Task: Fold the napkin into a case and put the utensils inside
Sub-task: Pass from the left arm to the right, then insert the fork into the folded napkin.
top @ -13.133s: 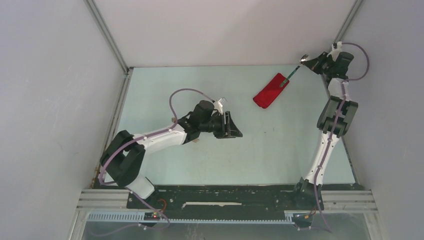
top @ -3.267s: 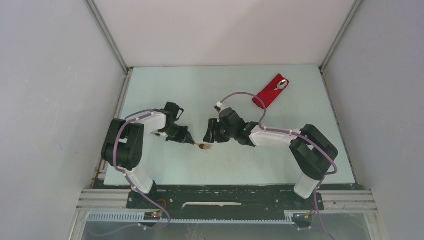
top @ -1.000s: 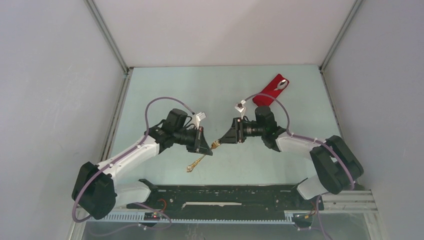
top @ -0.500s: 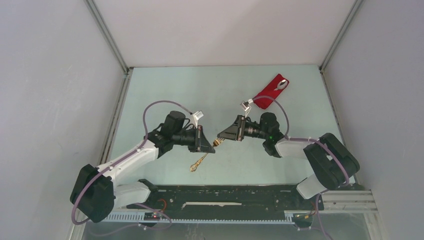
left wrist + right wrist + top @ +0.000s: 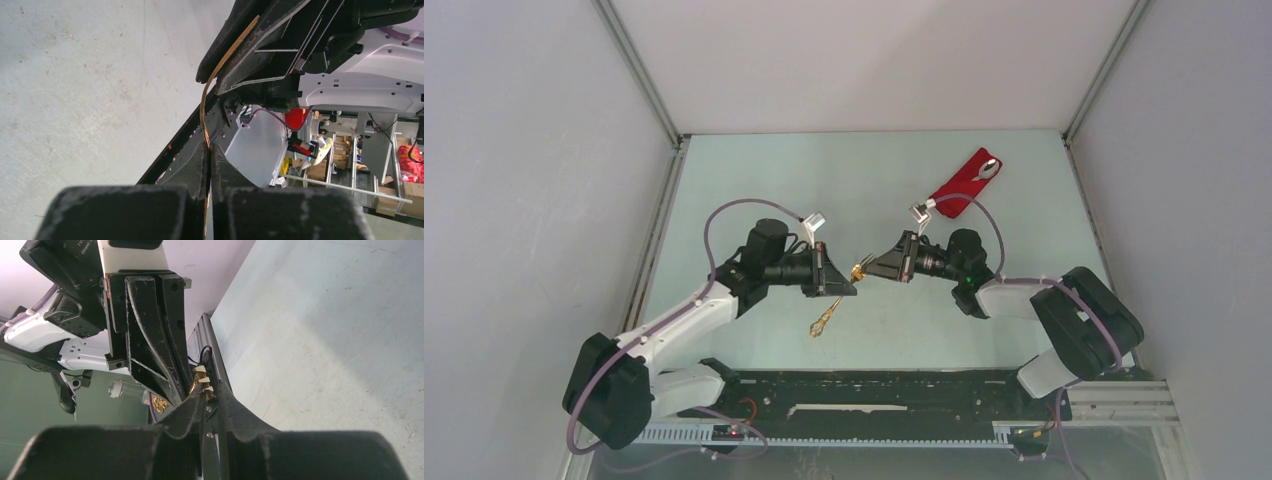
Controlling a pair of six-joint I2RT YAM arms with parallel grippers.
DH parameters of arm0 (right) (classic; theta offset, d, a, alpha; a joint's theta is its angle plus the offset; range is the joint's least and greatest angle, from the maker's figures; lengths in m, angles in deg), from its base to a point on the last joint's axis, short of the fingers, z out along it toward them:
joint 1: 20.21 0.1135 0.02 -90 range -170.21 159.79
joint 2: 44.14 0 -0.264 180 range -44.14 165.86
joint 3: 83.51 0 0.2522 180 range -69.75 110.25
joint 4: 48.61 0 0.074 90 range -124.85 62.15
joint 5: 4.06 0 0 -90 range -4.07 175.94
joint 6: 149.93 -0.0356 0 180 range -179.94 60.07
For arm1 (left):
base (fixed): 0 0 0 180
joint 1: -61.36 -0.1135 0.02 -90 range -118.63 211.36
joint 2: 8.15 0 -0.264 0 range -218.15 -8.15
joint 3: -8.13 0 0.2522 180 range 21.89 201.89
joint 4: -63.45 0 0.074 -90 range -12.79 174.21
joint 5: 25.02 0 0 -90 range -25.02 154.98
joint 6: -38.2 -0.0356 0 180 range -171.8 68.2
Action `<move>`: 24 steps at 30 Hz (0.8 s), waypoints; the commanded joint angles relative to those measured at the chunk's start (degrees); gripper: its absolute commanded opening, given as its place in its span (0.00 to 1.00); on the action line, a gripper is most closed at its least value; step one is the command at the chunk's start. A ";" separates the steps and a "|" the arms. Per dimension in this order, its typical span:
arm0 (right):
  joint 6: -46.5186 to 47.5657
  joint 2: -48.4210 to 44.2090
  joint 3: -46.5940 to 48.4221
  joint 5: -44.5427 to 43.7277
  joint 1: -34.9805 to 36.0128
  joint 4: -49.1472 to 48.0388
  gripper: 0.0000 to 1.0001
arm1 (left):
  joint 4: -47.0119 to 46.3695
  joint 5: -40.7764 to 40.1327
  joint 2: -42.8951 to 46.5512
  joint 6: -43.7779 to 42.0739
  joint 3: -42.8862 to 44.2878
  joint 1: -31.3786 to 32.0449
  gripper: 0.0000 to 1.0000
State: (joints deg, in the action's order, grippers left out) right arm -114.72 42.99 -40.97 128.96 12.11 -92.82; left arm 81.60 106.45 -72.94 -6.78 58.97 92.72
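Observation:
The robot's left gripper has the fork's handle point(image 5: 836, 306) far from the red case, so the right gripper should grab the fork's tines point(image 5: 867, 260) and slide the fork in handle first.
The fork point(image 5: 822, 324) hangs in the air between the two arms, its handle end drooping toward the table. My left gripper point(image 5: 842, 287) is shut on its shaft; the left wrist view shows the fork point(image 5: 202, 110) edge-on between the left gripper's point(image 5: 210, 148) pressed pads. My right gripper point(image 5: 867, 268) faces it. In the right wrist view this gripper point(image 5: 210, 392) has its jaws narrowly apart around the fork's tines point(image 5: 202, 381), with a slit showing between them. The red case point(image 5: 959, 188) lies at the far right, a utensil's pale rounded end point(image 5: 991, 167) poking out of it.
The pale green table point(image 5: 754, 170) is walled by white panels with metal corner rails point(image 5: 639, 75). A black base bar point(image 5: 874, 385) runs along the near edge under both arms. The grippers meet tip to tip just above the table's near middle.
The right gripper's jaws have narrowed around the fork's tines. The right gripper swung in from the far right toward the middle, both grippers rose slightly, and the fork's hanging handle end rose a little.

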 commanded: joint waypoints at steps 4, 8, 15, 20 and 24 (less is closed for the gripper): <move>-2.42 0.76 -0.04 0.40 -0.30 -7.92 0.15 | -2.67 1.57 1.44 0.80 -0.70 -0.24 0.00; -1.15 0.24 -0.04 0.06 -0.94 -7.81 0.00 | -2.71 2.04 1.11 0.85 -0.24 -0.24 0.00; 16.92 -4.55 3.33 2.09 -12.15 10.43 0.00 | 5.73 -7.05 4.90 -2.67 2.85 -0.74 0.64; 36.68 -1.96 15.71 8.77 -30.97 28.01 0.00 | 13.14 -11.07 5.88 -7.83 4.91 -0.82 0.66; 43.33 3.97 27.67 10.90 -42.57 35.16 0.00 | 11.75 -10.20 5.15 -7.80 3.11 -0.39 0.67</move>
State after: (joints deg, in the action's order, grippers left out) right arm -85.02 43.43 -23.40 136.65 -21.84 -67.62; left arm 91.89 97.62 -68.09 -11.72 61.99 92.19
